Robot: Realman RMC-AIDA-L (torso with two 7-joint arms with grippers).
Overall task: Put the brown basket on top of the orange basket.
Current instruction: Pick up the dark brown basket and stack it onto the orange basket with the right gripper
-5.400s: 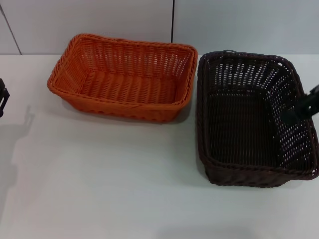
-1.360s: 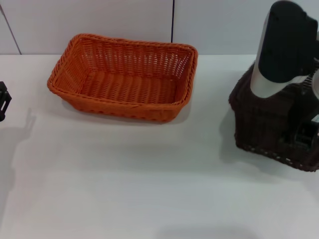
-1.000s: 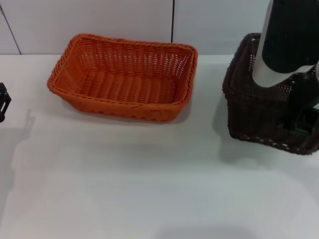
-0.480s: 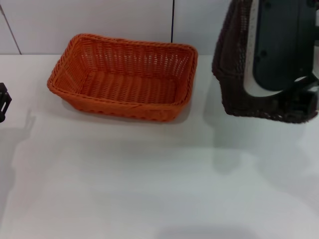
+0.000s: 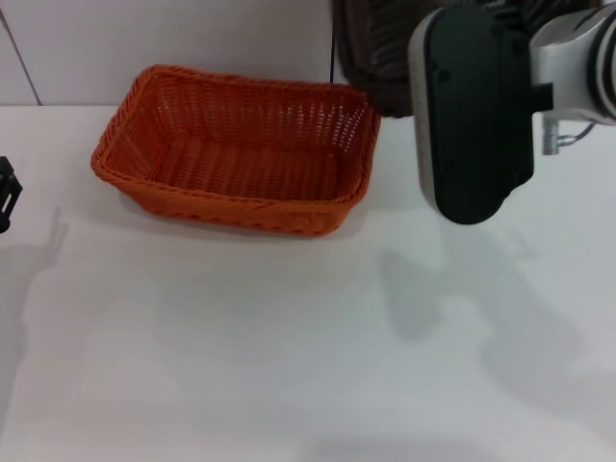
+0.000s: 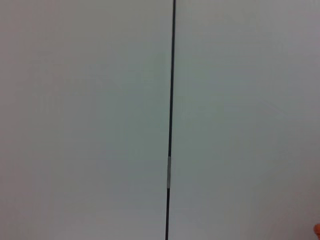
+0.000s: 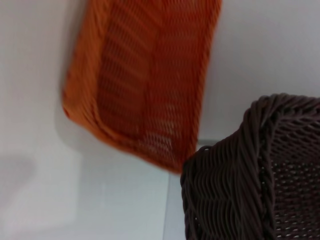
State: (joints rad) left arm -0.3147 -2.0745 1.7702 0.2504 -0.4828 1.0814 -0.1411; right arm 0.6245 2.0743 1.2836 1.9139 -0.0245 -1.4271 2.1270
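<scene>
The brown basket [image 5: 373, 58] is hanging crooked at the orange basket's far corner, so my right gripper should swing it over the orange basket's opening [image 5: 245, 154] and line up both baskets' rims before lowering it.
The orange basket [image 5: 241, 154] stands on the white table, left of centre, and it holds nothing; the right wrist view shows it from above [image 7: 140, 80]. The brown basket [image 5: 373, 53] hangs in the air, tilted, above the orange basket's far right corner and clear of the table. Its braided rim fills the near corner of the right wrist view [image 7: 255, 175]. My right arm [image 5: 476, 115] carries it; the arm's bulky black and white wrist hides the gripper and its grip on the basket. My left gripper [image 5: 5, 197] sits parked at the table's left edge.
The white table [image 5: 289, 337] stretches bare in front of and to the right of the orange basket. A pale wall with a dark vertical seam [image 6: 171, 120] rises right behind the table.
My right arm has lifted the brown basket off the table at the right and swung it up and leftward, close to the orange basket. The orange basket and left arm stayed put.
</scene>
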